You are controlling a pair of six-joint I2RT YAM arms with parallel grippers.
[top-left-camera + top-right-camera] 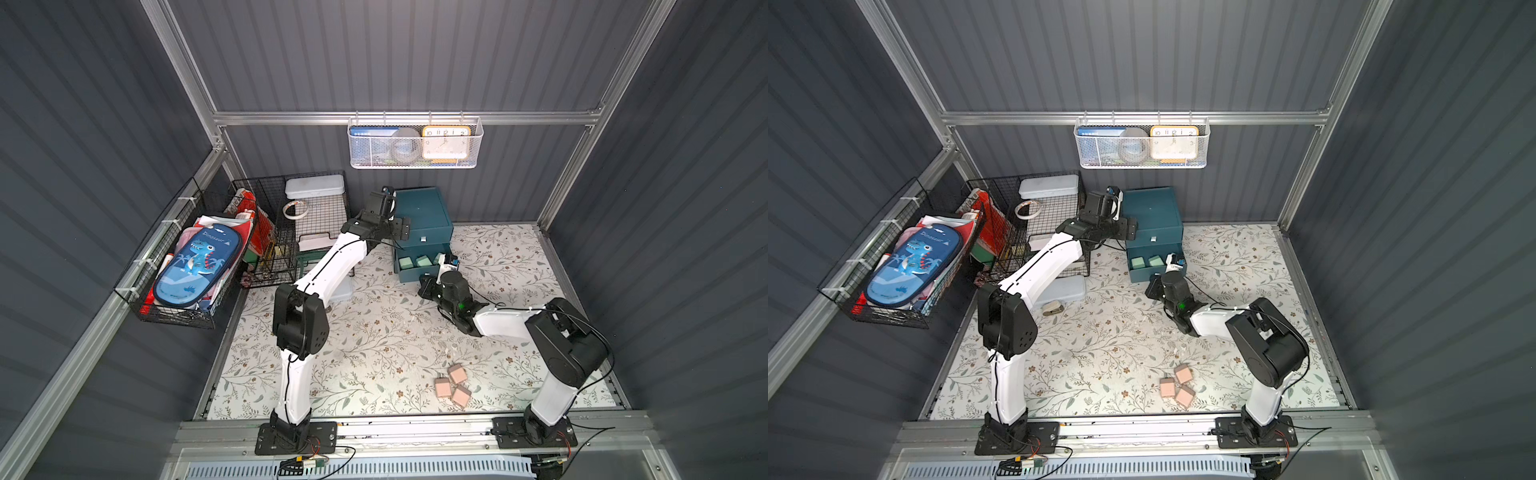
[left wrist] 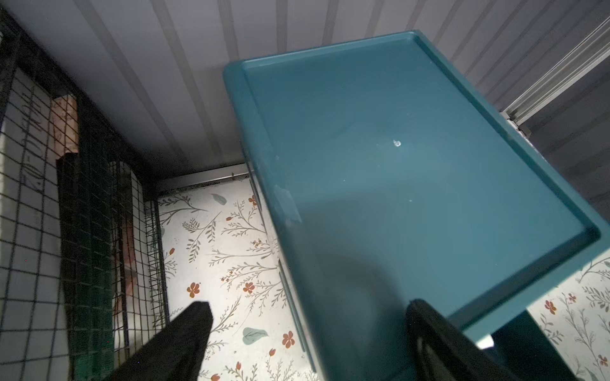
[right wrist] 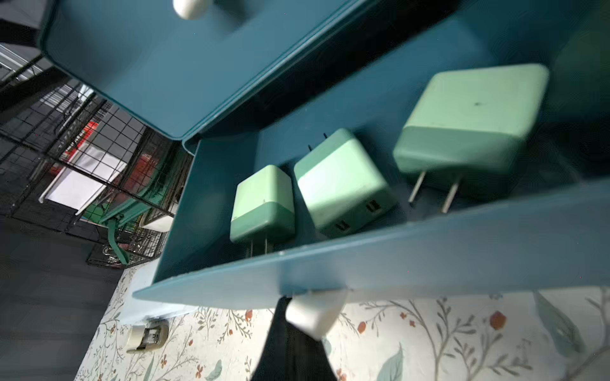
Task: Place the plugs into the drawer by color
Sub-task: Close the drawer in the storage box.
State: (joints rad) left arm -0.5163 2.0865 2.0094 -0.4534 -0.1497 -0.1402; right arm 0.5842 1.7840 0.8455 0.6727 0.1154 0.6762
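Observation:
My right gripper is pushing the white tab handle [image 3: 315,313], and the mint green plugs [image 1: 423,261] lie low in the drawer, so it should keep pushing until the drawer is even with the cabinet.
The dark teal drawer cabinet [image 1: 422,210] stands at the back of the mat, with a lower drawer [image 3: 429,260] pulled out. Three mint green plugs [image 3: 262,204] [image 3: 343,184] [image 3: 472,122] lie inside it. My right gripper [image 1: 430,284] is shut, its tips against that drawer's white tab handle [image 3: 313,313]; whether it pinches the tab is unclear. My left gripper [image 2: 308,316] is open and empty, straddling the left edge of the cabinet top [image 2: 412,165]. Three pale pink plugs [image 1: 456,372] [image 1: 442,388] [image 1: 461,395] lie together near the front of the mat.
A black wire rack [image 1: 316,208] holding a tape roll and a white box stands left of the cabinet. A wire basket with a dinosaur case [image 1: 195,266] hangs on the left wall. A white mesh basket [image 1: 415,143] hangs on the back wall. A small stapler-like item [image 1: 1052,308] lies on the mat.

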